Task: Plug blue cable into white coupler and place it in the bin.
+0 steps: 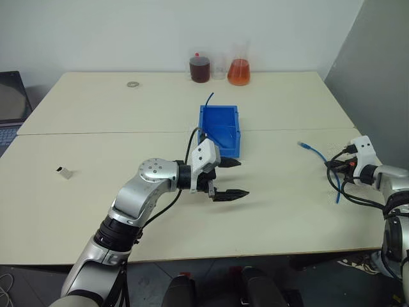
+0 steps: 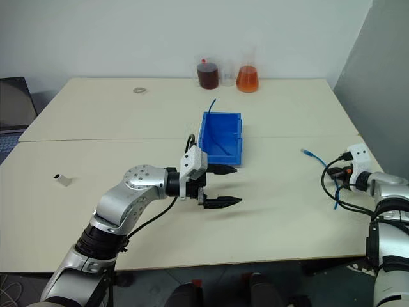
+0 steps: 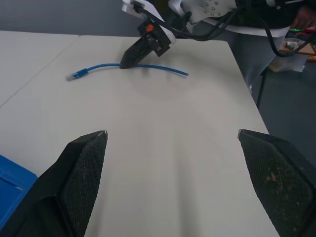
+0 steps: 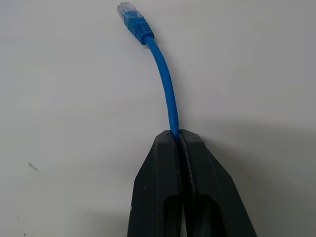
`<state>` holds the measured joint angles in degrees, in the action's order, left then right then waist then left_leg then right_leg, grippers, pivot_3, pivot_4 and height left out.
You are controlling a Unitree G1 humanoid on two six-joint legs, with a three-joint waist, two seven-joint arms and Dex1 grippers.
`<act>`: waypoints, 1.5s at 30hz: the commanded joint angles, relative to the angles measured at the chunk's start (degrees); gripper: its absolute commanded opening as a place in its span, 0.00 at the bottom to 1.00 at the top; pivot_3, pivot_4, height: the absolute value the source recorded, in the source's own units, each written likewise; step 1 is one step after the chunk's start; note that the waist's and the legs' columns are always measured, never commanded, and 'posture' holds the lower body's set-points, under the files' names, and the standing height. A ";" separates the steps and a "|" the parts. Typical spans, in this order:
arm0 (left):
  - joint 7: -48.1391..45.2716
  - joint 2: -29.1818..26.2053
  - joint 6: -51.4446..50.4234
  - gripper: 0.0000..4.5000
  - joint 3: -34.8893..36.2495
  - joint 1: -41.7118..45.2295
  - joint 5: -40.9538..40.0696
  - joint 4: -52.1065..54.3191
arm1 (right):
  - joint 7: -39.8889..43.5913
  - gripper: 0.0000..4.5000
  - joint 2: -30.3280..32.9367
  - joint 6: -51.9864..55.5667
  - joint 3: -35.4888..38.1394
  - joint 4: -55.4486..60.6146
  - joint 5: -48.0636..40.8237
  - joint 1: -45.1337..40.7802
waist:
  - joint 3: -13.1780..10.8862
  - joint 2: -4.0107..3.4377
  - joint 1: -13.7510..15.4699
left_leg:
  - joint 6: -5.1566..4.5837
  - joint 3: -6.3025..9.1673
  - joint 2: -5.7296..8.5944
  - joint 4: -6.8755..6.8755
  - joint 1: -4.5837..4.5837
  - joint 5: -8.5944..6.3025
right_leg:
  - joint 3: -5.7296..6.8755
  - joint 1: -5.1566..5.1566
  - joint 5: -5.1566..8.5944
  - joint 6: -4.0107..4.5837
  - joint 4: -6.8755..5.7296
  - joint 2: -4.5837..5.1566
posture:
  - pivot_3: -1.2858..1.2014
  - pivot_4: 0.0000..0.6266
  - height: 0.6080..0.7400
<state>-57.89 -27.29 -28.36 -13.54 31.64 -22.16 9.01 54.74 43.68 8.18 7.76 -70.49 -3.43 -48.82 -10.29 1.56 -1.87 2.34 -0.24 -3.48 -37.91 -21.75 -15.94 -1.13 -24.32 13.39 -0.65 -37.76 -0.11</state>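
Note:
The blue cable's plug [image 1: 303, 145] is free ahead of the fingers of my right gripper, so it should keep going toward the space [image 1: 220, 211] in front of the bin and let go there.
The blue cable [image 4: 165, 79] lies on the table's right side, its clear plug [image 4: 129, 12] pointing away from the fingers. My right gripper [image 4: 176, 136] is shut on the cable a short way behind the plug, also seen at the right gripper [image 1: 332, 165]. The white coupler [image 1: 64, 173] sits alone far left on the table. The bin [image 1: 218, 107] stands at the table's middle, with a darker blue cable end rising from it. My left gripper [image 1: 241, 178] hovers open just in front of the bin, pointing right, nothing between its fingers [image 3: 84, 173].
Two flasks, one of dark red liquid [image 1: 199, 68] and one of orange liquid [image 1: 239, 71], stand at the back edge with a small glass between them. A small ring [image 1: 133, 84] lies at the back left. A laptop [image 1: 9, 102] is at the far left. A grey wall borders the right.

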 commanded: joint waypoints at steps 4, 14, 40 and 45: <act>7.53 -5.93 -6.52 1.00 13.44 -12.61 -5.17 16.42 | 17.48 0.01 3.09 15.43 -1.44 34.40 -8.85 13.32 | -0.01 -0.08 -0.24 | 0.00 0.02 -0.05 0.04 -0.01 0.00 | -0.01 -0.04 0.04 -0.03 -0.02 -0.01 | 0.52 0.24 1.00; 25.23 -0.62 -10.86 1.00 30.50 -48.28 -6.01 41.65 | 11.67 0.01 -11.94 28.36 -14.75 64.10 -13.89 15.53 | -0.19 -0.11 -0.29 | 0.04 0.17 -0.12 0.01 0.51 0.00 | 0.03 0.28 0.18 -0.14 -0.20 -0.11 | 0.52 0.24 1.00; 38.15 13.76 7.66 1.00 23.49 -68.70 6.09 37.75 | 10.09 0.55 -27.99 11.87 -32.18 46.61 0.49 7.36 | -0.19 0.00 -0.66 | 0.04 -0.44 -0.07 0.05 0.70 -0.03 | -1.40 0.10 0.24 -0.03 -0.19 -0.60 | 0.52 0.24 1.00; 31.12 2.67 7.89 1.00 27.14 -60.15 6.79 29.34 | 8.66 0.83 -25.54 20.35 -27.45 56.77 -3.92 10.18 | -0.20 -0.03 -0.22 | 0.05 -0.31 -0.05 0.05 0.67 -0.03 | -1.33 0.10 0.25 -0.01 -0.22 -0.63 | 0.52 0.24 1.00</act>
<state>-23.90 -22.15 -21.49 12.02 -30.23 -15.78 40.09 64.47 17.26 24.85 -22.94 -18.20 -5.43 -38.94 -10.49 1.52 -2.08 2.38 -0.51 -3.55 -37.86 -21.09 -15.97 -2.45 -24.23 13.65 -0.65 -37.99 -0.78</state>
